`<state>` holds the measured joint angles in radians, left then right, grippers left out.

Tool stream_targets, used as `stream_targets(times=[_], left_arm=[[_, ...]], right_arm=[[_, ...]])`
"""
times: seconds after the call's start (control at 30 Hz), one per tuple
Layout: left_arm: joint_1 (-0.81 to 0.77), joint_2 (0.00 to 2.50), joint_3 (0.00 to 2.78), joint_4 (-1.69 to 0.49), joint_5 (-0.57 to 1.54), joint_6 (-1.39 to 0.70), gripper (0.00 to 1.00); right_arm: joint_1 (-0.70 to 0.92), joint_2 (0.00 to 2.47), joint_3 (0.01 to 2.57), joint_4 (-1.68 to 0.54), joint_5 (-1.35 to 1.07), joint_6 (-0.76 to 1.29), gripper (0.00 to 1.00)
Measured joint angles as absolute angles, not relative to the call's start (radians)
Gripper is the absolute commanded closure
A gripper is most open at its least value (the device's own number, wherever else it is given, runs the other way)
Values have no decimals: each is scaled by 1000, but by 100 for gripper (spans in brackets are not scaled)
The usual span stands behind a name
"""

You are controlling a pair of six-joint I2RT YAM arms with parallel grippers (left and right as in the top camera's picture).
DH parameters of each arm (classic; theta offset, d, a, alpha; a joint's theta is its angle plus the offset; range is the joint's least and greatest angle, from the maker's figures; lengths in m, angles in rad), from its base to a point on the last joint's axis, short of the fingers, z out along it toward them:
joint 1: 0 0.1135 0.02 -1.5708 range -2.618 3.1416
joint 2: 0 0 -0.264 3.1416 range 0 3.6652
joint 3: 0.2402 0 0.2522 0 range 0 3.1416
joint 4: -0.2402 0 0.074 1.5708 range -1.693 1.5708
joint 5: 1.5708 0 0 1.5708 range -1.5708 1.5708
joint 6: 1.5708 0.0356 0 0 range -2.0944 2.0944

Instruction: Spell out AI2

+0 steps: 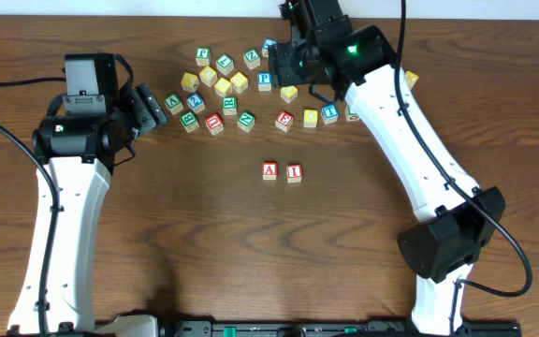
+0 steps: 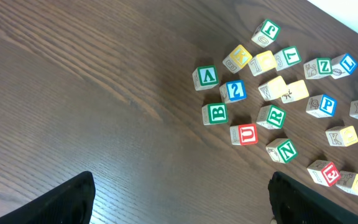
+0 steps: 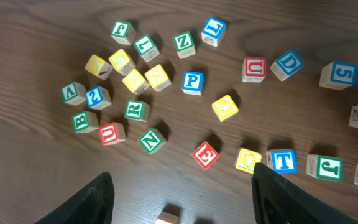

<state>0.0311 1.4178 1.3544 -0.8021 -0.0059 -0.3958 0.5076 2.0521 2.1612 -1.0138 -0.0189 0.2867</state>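
I should take the 2 block (image 2: 234,91) with my left gripper while my right gripper moves clear, because the blue 2 block (image 1: 195,102) is at my left gripper's end of the pile.
A red-lettered A block (image 1: 269,170) and a red-lettered I block (image 1: 294,172) stand side by side at the table's middle. A blue-lettered block that looks like a 2 (image 1: 196,102) lies in the left part of the block pile; it also shows in the left wrist view (image 2: 234,91) and the right wrist view (image 3: 97,96). My left gripper (image 1: 153,107) is open and empty just left of the pile, its fingers (image 2: 179,205) over bare wood. My right gripper (image 1: 298,64) is open and empty above the pile's back, fingers (image 3: 182,199) only partly spread.
Several loose letter blocks lie scattered across the back of the table, among them a red U (image 1: 215,123), a green N (image 1: 246,120), a blue P (image 1: 265,80) and a red E (image 1: 284,119). A block's top edge (image 3: 166,218) shows below the right fingers.
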Motion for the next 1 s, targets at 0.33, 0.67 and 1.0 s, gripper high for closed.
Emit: stream_targets(times=[0.33, 0.67, 1.0], left_arm=[[31, 1419, 1354, -795, -6, -396, 12], [28, 1491, 1354, -720, -6, -389, 20], [-103, 1726, 1491, -653, -30, -375, 20]], right_arm=[[515, 2052, 2161, -1013, -22, 287, 34], [514, 2052, 2161, -1009, -22, 283, 33], [474, 2053, 2161, -1069, -22, 280, 28]])
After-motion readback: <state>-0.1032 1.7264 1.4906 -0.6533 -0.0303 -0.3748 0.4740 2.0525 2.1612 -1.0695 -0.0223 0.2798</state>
